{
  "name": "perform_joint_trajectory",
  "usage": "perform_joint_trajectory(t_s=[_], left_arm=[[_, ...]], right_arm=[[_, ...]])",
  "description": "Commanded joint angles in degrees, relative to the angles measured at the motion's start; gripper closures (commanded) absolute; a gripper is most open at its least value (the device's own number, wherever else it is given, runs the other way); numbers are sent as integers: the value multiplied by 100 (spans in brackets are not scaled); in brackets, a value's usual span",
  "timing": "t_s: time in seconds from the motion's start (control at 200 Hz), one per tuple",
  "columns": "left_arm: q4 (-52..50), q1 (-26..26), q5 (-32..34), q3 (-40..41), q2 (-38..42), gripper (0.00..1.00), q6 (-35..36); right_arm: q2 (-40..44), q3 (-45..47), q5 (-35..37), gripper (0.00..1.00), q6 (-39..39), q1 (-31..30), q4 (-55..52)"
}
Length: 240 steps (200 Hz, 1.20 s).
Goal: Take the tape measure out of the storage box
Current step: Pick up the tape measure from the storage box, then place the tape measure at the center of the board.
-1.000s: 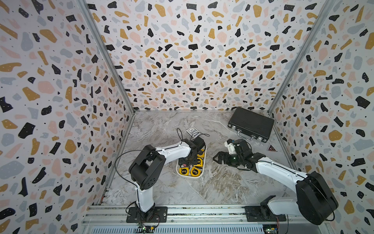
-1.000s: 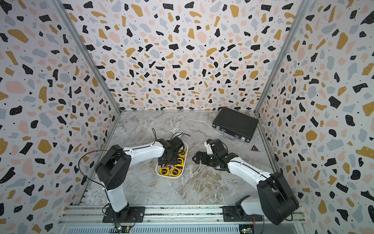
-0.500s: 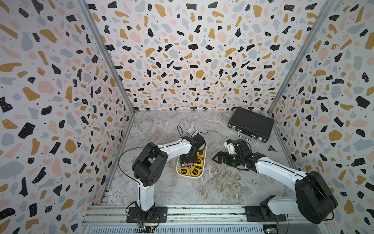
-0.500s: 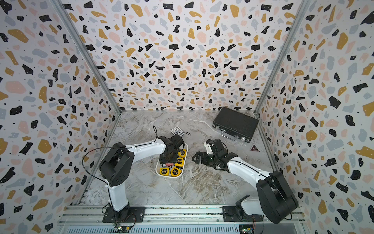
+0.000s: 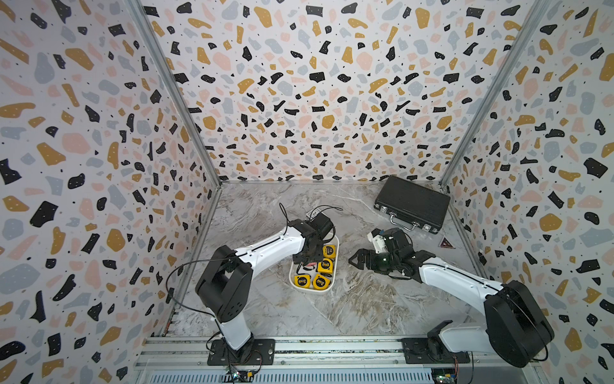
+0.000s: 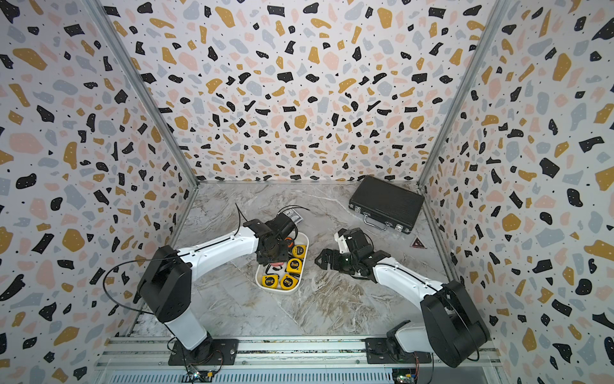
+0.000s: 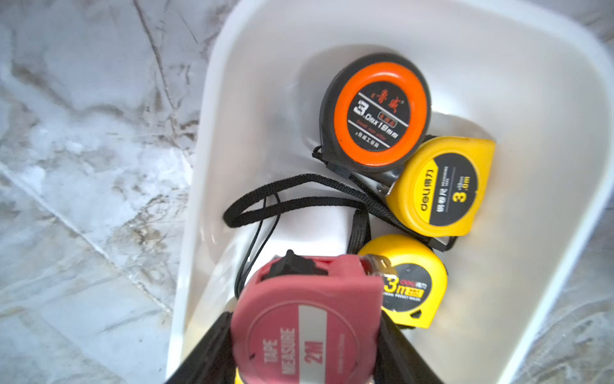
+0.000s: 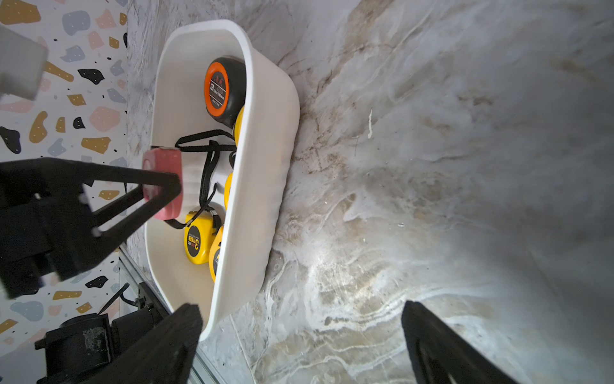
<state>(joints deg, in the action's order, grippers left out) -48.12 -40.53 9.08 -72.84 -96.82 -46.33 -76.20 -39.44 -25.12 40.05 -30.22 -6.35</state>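
Note:
A loose black strap [image 8: 179, 224] bends away from the red tape measure's lower end [image 8: 169, 161]. The strap will hang down and come along, free of the others, when I carry the tape measure.
The storage box [image 5: 336, 262] [image 6: 304, 266] is a shallow white tub [image 7: 199, 166] [image 8: 265, 166] in the middle of the marble floor. My left gripper [image 5: 307, 262] [image 6: 274, 262] [image 7: 305, 332] reaches down into it and is shut on a red tape measure [image 7: 309, 319] [image 8: 162, 179], which it holds over the box's inside. An orange-and-black tape measure [image 7: 375, 113] and several yellow ones [image 7: 442, 186] [image 5: 325, 266] lie in the box with black wrist straps. My right gripper [image 5: 357, 262] [image 6: 320, 261] [image 8: 299, 332] stands open and holds nothing, low over the floor just right of the box.
A black ribbed briefcase [image 5: 412, 202] [image 6: 387, 202] lies shut at the back right corner. A small red triangle sticker [image 5: 446, 243] is on the floor near the right wall. Patterned walls close in three sides.
My left gripper's jaws have shut on the red tape measure, and the left arm's elbow has shifted a little. The right arm has not moved.

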Motion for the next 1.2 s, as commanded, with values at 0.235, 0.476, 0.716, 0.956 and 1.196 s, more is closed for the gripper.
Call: perform_joint_trajectory(t_s=[0.235, 0.476, 0.716, 0.956, 1.196], left_arm=[[-495, -275, 74, -409, 871, 100, -771], [-425, -510, -138, -1343, 815, 100, -1289], [432, -657, -763, -1631, 421, 100, -1992], [908, -892, -1051, -1901, -28, 100, -2341], [1210, -991, -1193, -1844, 17, 100, -2697]], right_arm=[[750, 9, 27, 1, -112, 3, -22], [1615, 359, 68, 1, -78, -96, 286], [2424, 687, 310, 1, -19, -323, 970], [2471, 670, 520, 1, -83, -397, 1265], [2323, 750, 705, 6, -79, -412, 1537]])
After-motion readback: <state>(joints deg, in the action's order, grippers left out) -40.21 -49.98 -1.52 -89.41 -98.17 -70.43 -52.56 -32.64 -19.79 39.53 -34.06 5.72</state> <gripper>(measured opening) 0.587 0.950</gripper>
